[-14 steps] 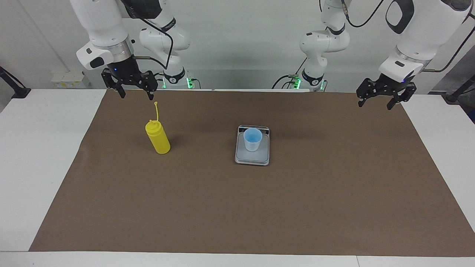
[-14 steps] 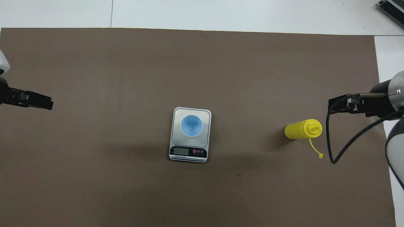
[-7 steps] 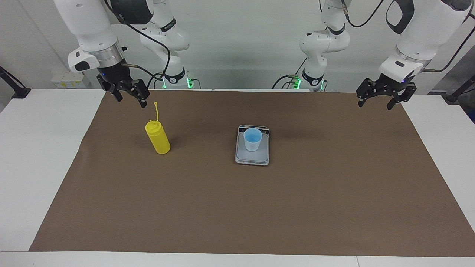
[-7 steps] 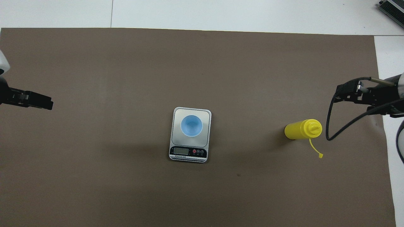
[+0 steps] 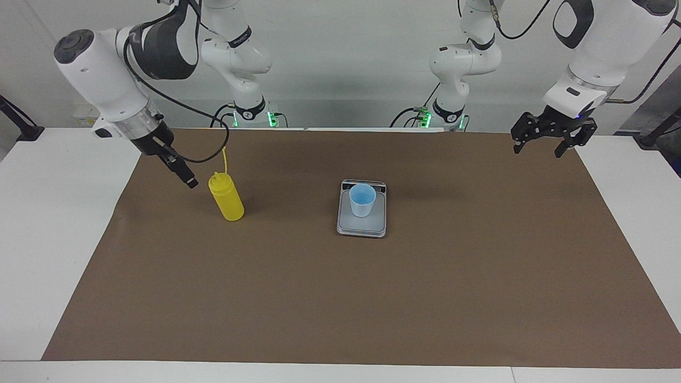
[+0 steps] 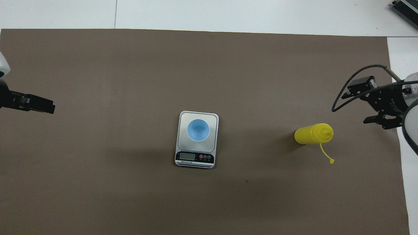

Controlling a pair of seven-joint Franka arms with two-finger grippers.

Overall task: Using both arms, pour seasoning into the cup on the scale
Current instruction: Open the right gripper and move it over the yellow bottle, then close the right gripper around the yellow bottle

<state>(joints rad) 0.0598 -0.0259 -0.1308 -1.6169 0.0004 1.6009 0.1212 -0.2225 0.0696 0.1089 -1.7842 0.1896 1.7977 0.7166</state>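
The thin yellow piece (image 6: 326, 154) is attached at the bottle's lid (image 6: 320, 144), so the piece will come along and stick out when the robot carries the yellow seasoning bottle.
The yellow seasoning bottle (image 5: 226, 201) (image 6: 313, 134) stands upright on the brown mat toward the right arm's end, its thin yellow nozzle strand (image 5: 225, 159) sticking up. My right gripper (image 5: 190, 182) (image 6: 359, 105) hangs tilted beside the bottle's shoulder, open, a small gap away from it, holding nothing. The light blue cup (image 5: 363, 200) (image 6: 198, 130) sits on the silver-grey scale (image 5: 362, 229) (image 6: 195, 158) mid-table, the display strip on the edge nearer the robots. My left gripper (image 5: 537, 151) (image 6: 49, 106) waits open and empty over the mat's edge at the left arm's end.
A brown mat (image 5: 340, 298) covers most of the white table (image 5: 53, 223). A black cable (image 5: 215, 149) loops from the right wrist close to the bottle's nozzle. A dark device (image 6: 406, 8) lies at the table corner farthest from the robots.
My right gripper has come down from above the nozzle, swung out toward the table's end and tilted sideways to bottle height. The left arm, bottle, cup and scale have not moved.
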